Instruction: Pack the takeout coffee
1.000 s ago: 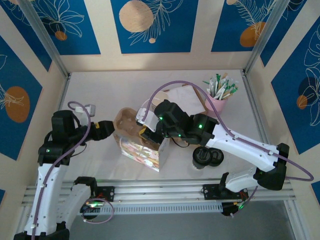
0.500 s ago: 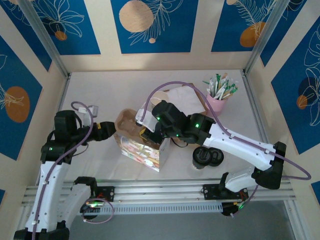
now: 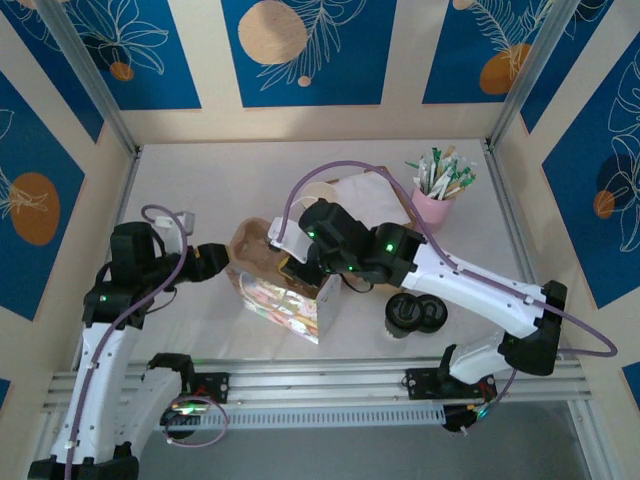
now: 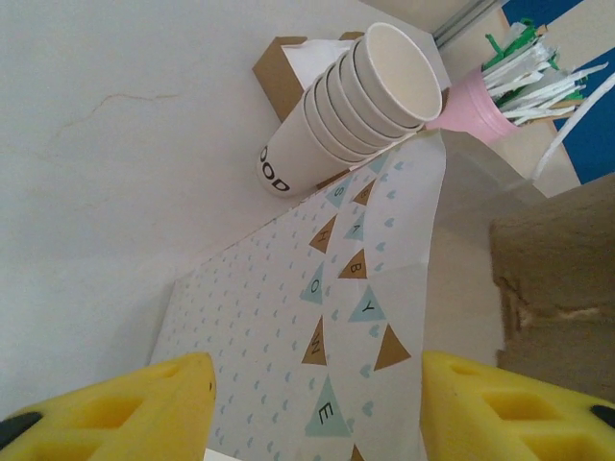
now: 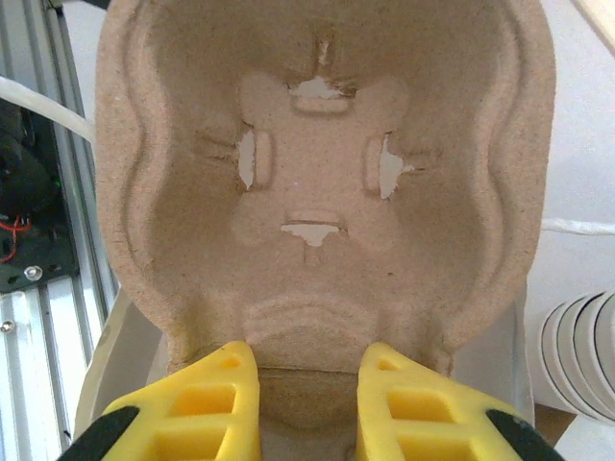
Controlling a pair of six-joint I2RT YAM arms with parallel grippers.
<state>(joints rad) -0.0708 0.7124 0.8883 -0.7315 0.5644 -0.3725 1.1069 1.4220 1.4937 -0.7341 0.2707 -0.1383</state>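
Note:
The carrier is lined up lengthwise with the bag's opening point(image 3: 275, 280). My right gripper should keep lowering the carrier until it is inside the bag, then let go so it drops to the bottom.
Two takeout coffee cups with black lids point(image 3: 405, 312) point(image 3: 433, 313) stand on the table at the front right, clear of both arms. A patterned paper bag point(image 3: 285, 305) point(image 4: 288, 317) stands front centre. My left gripper point(image 3: 222, 258) point(image 4: 317, 413) is wide open at the bag's left side, and the printed wall spans the space between its yellow fingers. My right gripper point(image 3: 290, 265) point(image 5: 307, 403) is shut on the rim of a brown cardboard carrier point(image 3: 258, 245) point(image 5: 317, 192), which it holds tilted over the bag's mouth.
A pink cup of sticks and straws point(image 3: 437, 200) point(image 4: 480, 101) stands at the back right. A stack of cream paper cups point(image 4: 360, 96) stands upright beside a brown napkin box point(image 3: 375, 195) point(image 4: 274, 67). Metal rails point(image 3: 330, 385) run along the near edge.
My left gripper's fingers are still wide apart by the bag. The right arm has shifted slightly left with the carrier. The coffee cups have not moved.

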